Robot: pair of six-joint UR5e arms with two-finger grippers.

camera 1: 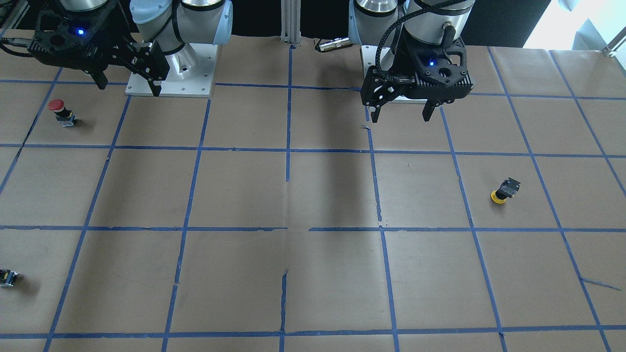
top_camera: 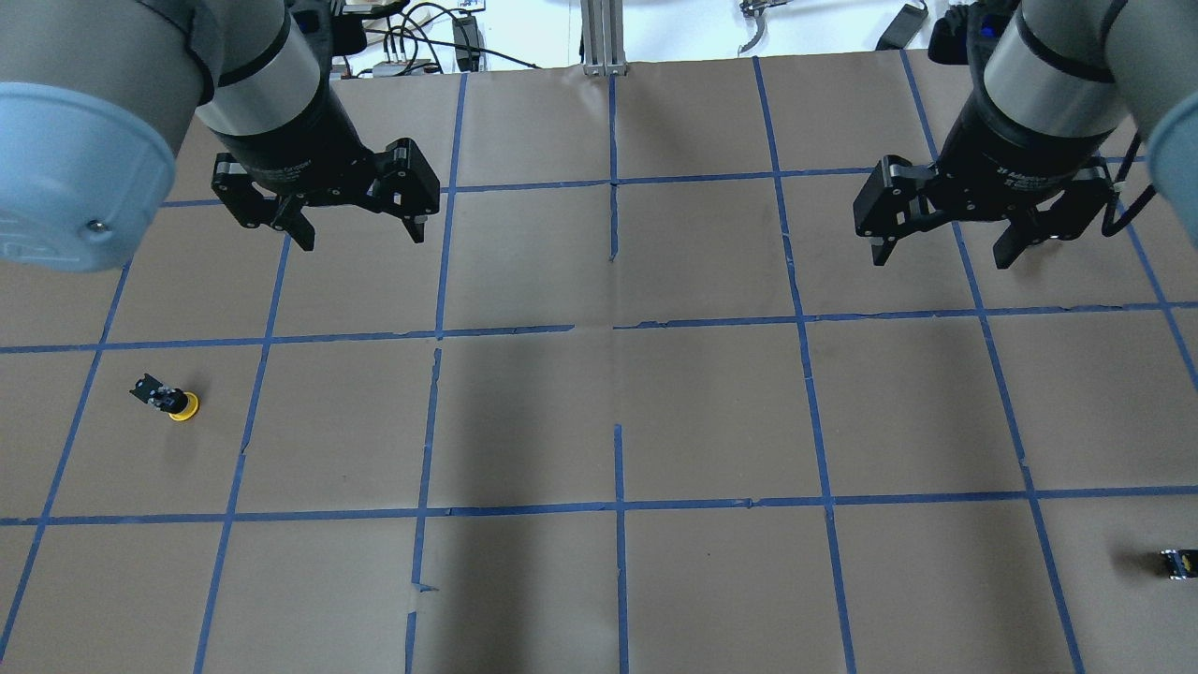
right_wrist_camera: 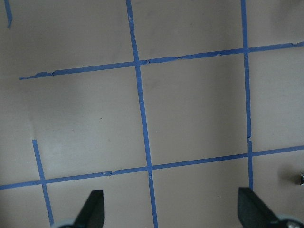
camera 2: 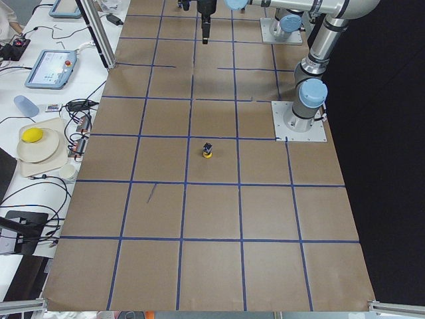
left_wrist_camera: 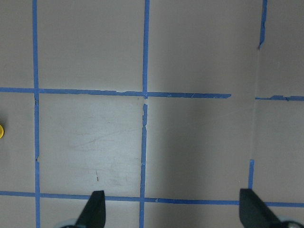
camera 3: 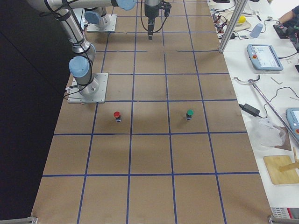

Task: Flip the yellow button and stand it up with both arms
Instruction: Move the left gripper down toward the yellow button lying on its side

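I expect the yellow cap (camera 1: 498,198) to stick out past the ends of my left gripper's fingers when I carry the yellow button, since the dark base (camera 1: 509,187) tilts up.
The yellow button (camera 1: 503,191) rests cap-down and tilted on the brown paper, its dark base up. It also shows in the overhead view (top_camera: 170,401), in the exterior left view (camera 2: 208,151), and as a yellow sliver at the left edge of the left wrist view (left_wrist_camera: 1,130). My left gripper (top_camera: 360,238) hangs open and empty above the table, well away from the button towards the robot and the table's middle; it shows too in the front view (camera 1: 400,117) and its own view (left_wrist_camera: 173,202). My right gripper (top_camera: 942,258) is open and empty on the other side (camera 1: 129,87) (right_wrist_camera: 171,199).
A red-capped button (camera 1: 61,111) stands near the right arm's base plate (camera 1: 195,83). A small dark switch (top_camera: 1177,563) sits at the far left edge; its top looks green in the exterior right view (camera 3: 189,113). Blue tape lines grid the paper.
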